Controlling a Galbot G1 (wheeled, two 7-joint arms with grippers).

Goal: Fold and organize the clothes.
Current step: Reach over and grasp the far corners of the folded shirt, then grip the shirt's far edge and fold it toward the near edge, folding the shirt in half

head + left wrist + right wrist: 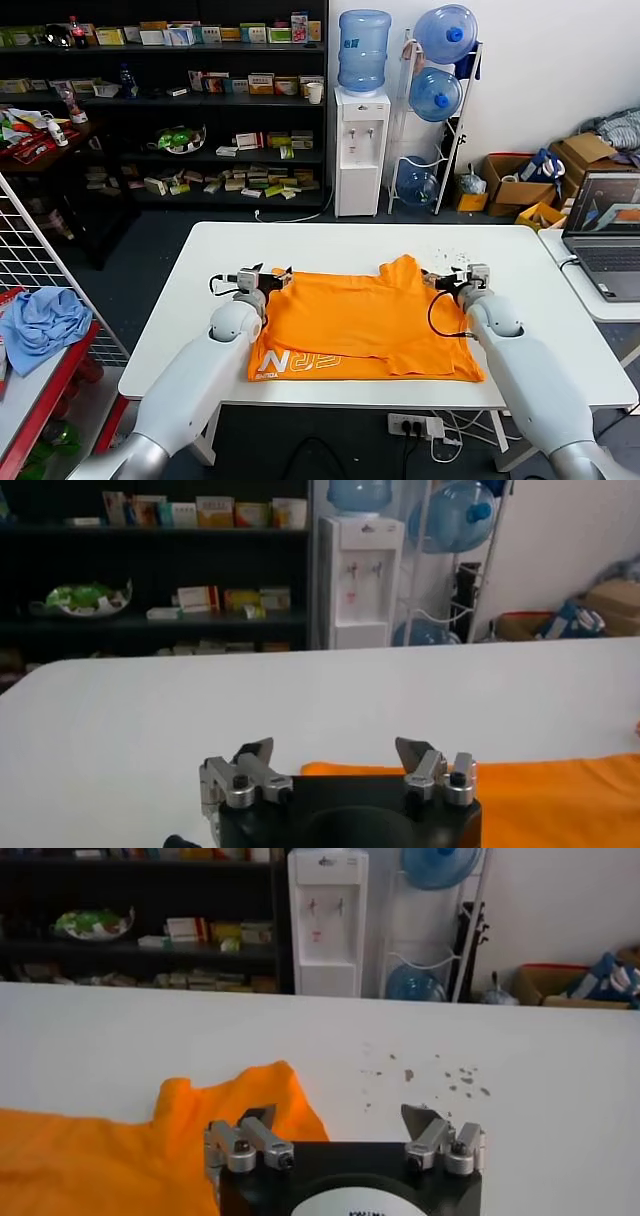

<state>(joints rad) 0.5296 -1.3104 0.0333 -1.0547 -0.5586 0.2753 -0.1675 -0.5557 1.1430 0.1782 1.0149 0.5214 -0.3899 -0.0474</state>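
Note:
I should grab the T-shirt's far corner (424, 284) next to the sleeve with my right gripper and pull the T-shirt's far edge straight before folding, because the sleeve bunches up (402, 270) past that edge.
The clothes are one orange T-shirt (370, 320) lying flat on the white table (330, 245), partly folded, with a sleeve bunched at its far edge (402, 270) and white lettering (300, 362) along the near left edge. My left gripper (272, 275) hovers at the shirt's far left corner, open and empty; in the left wrist view the left gripper (335, 748) has the orange T-shirt's edge (560, 795) just beneath it. My right gripper (450, 277) is at the far right corner, open; in the right wrist view the right gripper (340, 1113) has one of its fingers (255, 1126) over the orange T-shirt (100, 1148) and the other over bare table.
A laptop (605, 225) sits on a side table at the right. A light blue cloth (40, 320) lies on a wire rack at the left. A water dispenser (360, 150) and shelves stand behind the table. Small dark specks (430, 1068) dot the tabletop.

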